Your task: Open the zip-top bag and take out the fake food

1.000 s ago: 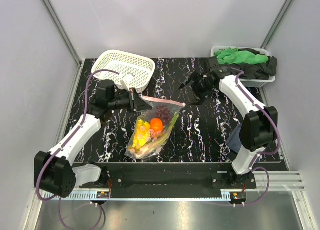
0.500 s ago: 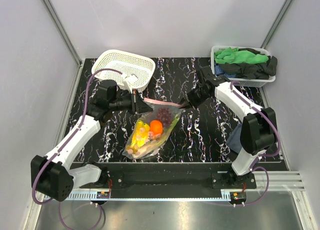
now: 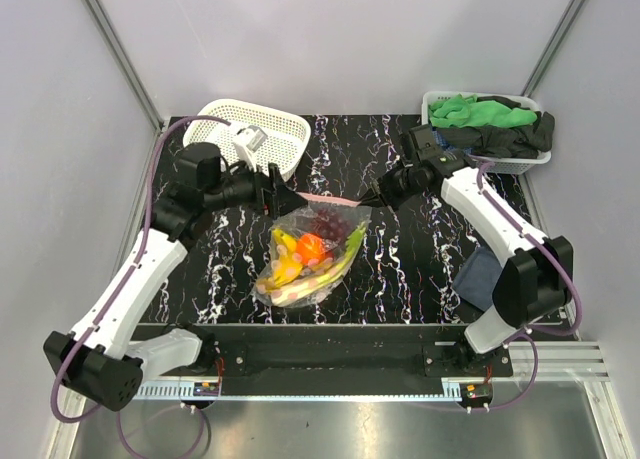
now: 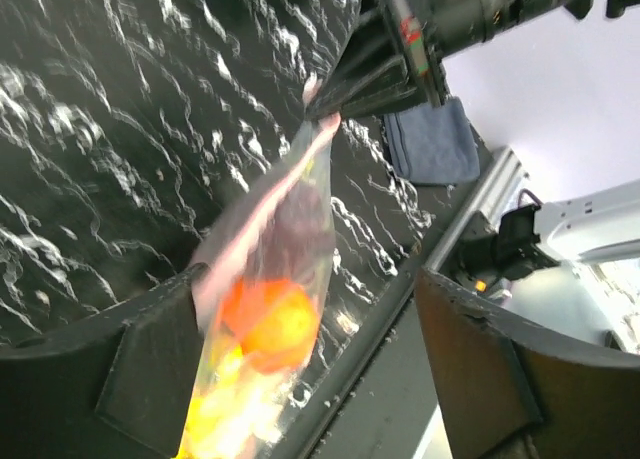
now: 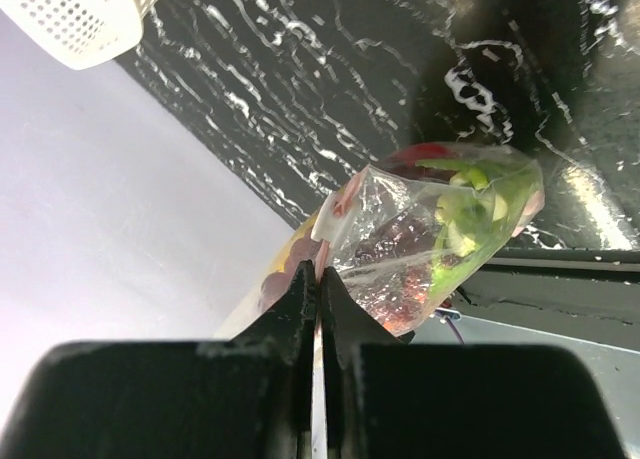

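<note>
The white slider (image 5: 338, 211) is up against my right gripper's fingers, so my left gripper should hold the bag's strip nearer its middle (image 3: 331, 199) while my right gripper takes a new grip on the strip's end.
The zip-top bag (image 3: 312, 247) hangs partly raised over the middle of the black table, its pinkish zip strip (image 3: 325, 200) stretched between the two grippers. Inside it the fake food (image 3: 300, 254) shows: yellow banana, orange piece (image 4: 265, 324), purple grapes (image 3: 325, 224), pale-green stalks (image 5: 465, 204). My right gripper (image 5: 319, 271) is shut on the strip's right end, just below the white slider (image 5: 328, 219). It also shows in the top view (image 3: 383, 195). My left gripper (image 4: 310, 279) stands open, the bag's (image 4: 270, 229) left end loose between its wide fingers, close to the left one.
A white lattice basket (image 3: 250, 129) sits at the back left, right behind the left gripper (image 3: 278, 193). At the back right stands a second basket (image 3: 530, 162) with green and black cloths. A blue cloth (image 3: 480, 274) lies by the right arm's base.
My left gripper has let go of the strip and opened. The right gripper came in from the back right, shut on the strip's right end and lifted it, bunching the bag.
</note>
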